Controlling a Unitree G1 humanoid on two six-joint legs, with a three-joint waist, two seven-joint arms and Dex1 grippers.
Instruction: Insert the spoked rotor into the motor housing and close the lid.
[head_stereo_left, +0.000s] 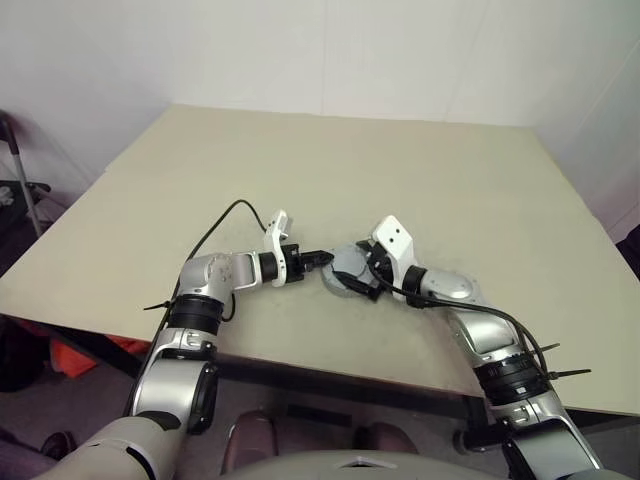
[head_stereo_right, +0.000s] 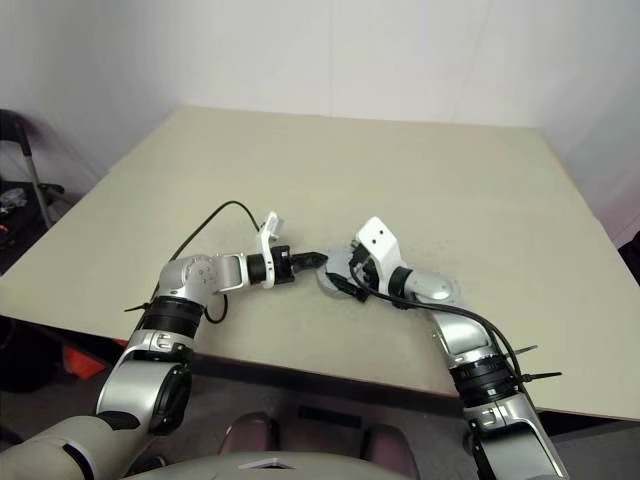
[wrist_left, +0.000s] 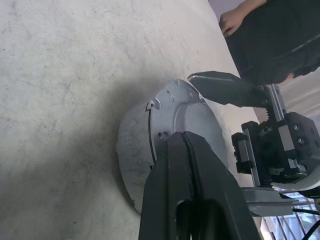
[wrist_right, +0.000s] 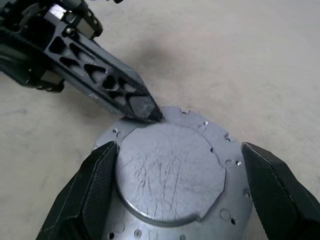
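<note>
I expect the lid (head_stereo_left: 349, 262) to stay seated and ride along when I carry the housing, because the lid sits level and centred within the housing's edge (wrist_right: 234, 187).
The lid (wrist_right: 170, 172), a dull grey round cap with a notched edge, lies flat on top of the motor housing (wrist_right: 235, 165), whose wider grey flange with small holes shows around it. The coils and the spoked rotor are hidden. The stack rests on the table near its front edge (head_stereo_left: 345, 265). My left gripper (head_stereo_left: 322, 260) is shut with nothing in it, and its tip (wrist_right: 150, 111) touches the lid's rim. My right gripper (wrist_right: 178, 150) is open. Its two black fingers (wrist_right: 95, 192) straddle the housing without pressing on it.
The beige table (head_stereo_left: 380, 170) stretches far behind the parts, its front edge just behind my arms. A person in dark clothes stands at the table's edge, to the right, one hand (wrist_left: 232, 20) in view. A metal stand (head_stereo_left: 20, 180) is off the table's left side.
</note>
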